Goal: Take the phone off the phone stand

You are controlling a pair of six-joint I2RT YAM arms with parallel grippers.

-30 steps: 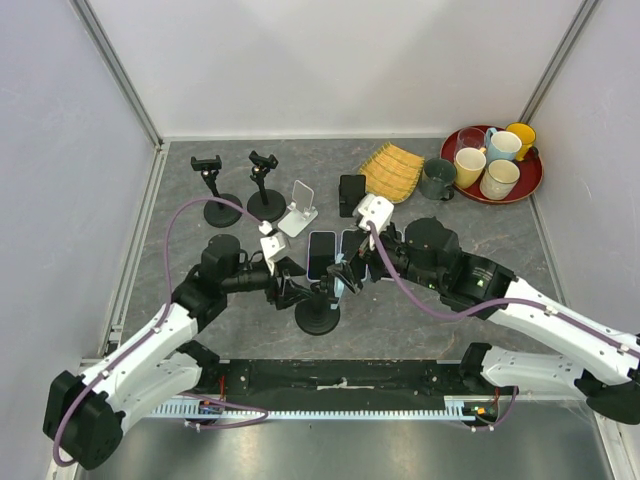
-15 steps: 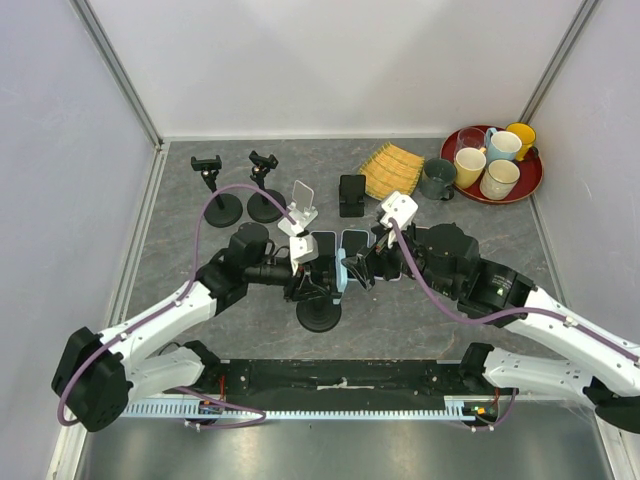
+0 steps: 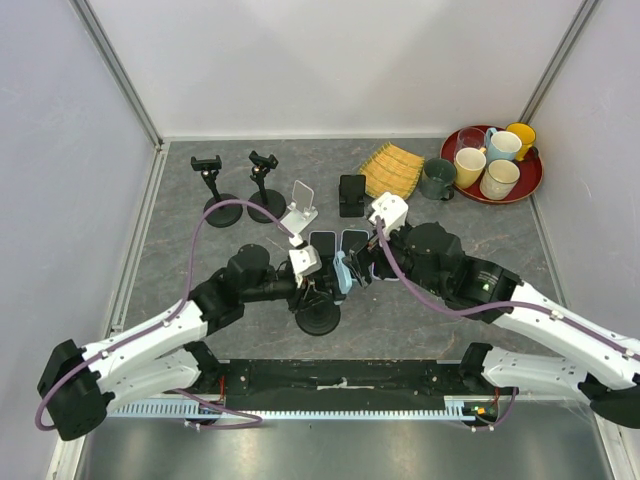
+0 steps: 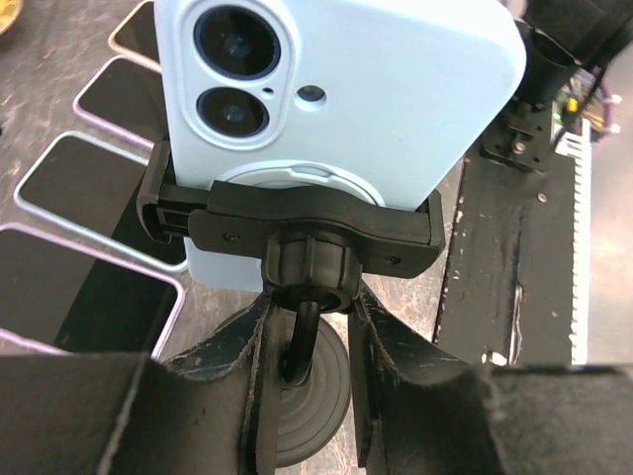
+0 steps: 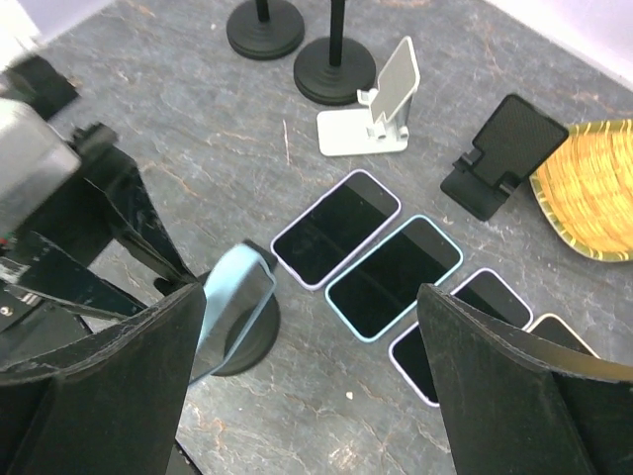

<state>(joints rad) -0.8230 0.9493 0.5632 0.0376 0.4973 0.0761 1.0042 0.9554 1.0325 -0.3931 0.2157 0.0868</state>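
My right gripper has the phone (image 5: 235,315) at a slant at the edge of its opening. It should turn to line up straight with the phone and close on its top end (image 5: 237,263).
A light blue phone (image 4: 336,99) sits upright in the black clamp (image 4: 297,223) of a phone stand with a round black base (image 3: 318,320). My left gripper (image 4: 309,327) is shut round the stand's neck just under the clamp knob, with the stem against its left finger. In the top view it (image 3: 310,286) reaches in from the left. My right gripper (image 5: 312,386) is wide open and empty above the table. The phone (image 5: 232,312) stands just inside its left finger (image 5: 99,396), apart from it. In the top view the right gripper (image 3: 358,268) is just right of the phone (image 3: 343,272).
Several phones (image 5: 336,228) lie flat just behind the stand. A white stand (image 3: 298,210), a black folding stand (image 3: 351,193) and two black pole stands (image 3: 215,200) are further back. A yellow woven basket (image 3: 392,170), a green mug (image 3: 437,178) and a red tray (image 3: 530,182) of mugs stand back right.
My left gripper has reached further right onto the stand's neck. My right gripper drew back to the right of the phone, then came a little closer. The phone stays in the clamp.
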